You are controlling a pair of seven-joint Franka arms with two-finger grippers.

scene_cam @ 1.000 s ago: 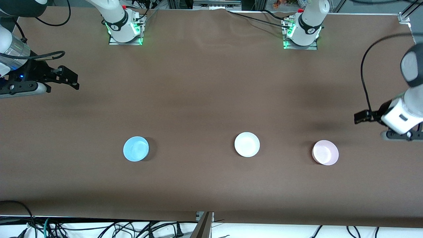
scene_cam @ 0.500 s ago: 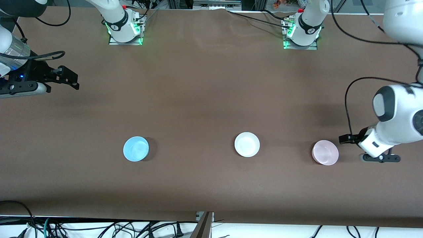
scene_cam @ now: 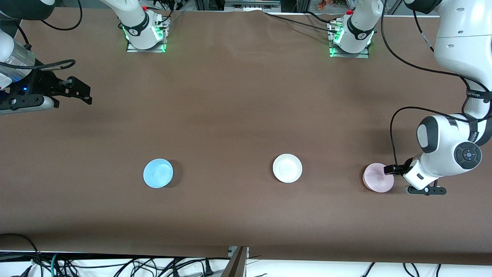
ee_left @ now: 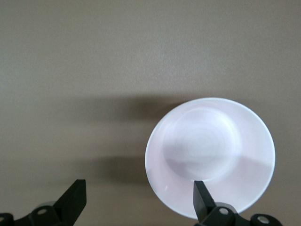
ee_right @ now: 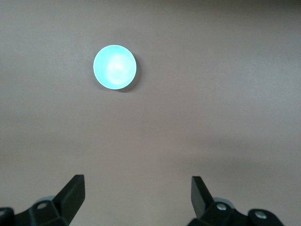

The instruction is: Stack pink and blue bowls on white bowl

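Note:
The pink bowl [scene_cam: 374, 178] gets narrower from its wide rim to a smaller base [ee_left: 202, 143], so it will sink into the white bowl when I lower it.
Three bowls stand in a row on the brown table: the blue bowl [scene_cam: 158, 173] toward the right arm's end, the white bowl [scene_cam: 287, 168] in the middle, the pink bowl [scene_cam: 378, 177] toward the left arm's end. My left gripper [scene_cam: 426, 190] hangs low beside the pink bowl, open and holding nothing. In the left wrist view the pink bowl [ee_left: 210, 157] fills one side, and one of the fingertips [ee_left: 202, 197] of the left gripper [ee_left: 139, 202] overlaps its rim. My right gripper [scene_cam: 27, 103] waits open at the table's end. Its wrist view shows the right gripper [ee_right: 136, 195] and the blue bowl [ee_right: 114, 67] far off.
The brown table [scene_cam: 238, 115] carries only the three bowls. The arms' bases [scene_cam: 145, 32] stand along its edge farthest from the front camera. Cables [scene_cam: 115, 265] lie below the edge nearest that camera.
The left arm has swung in from the table's end and come down beside the pink bowl, still open. The right arm and the three bowls have not moved.

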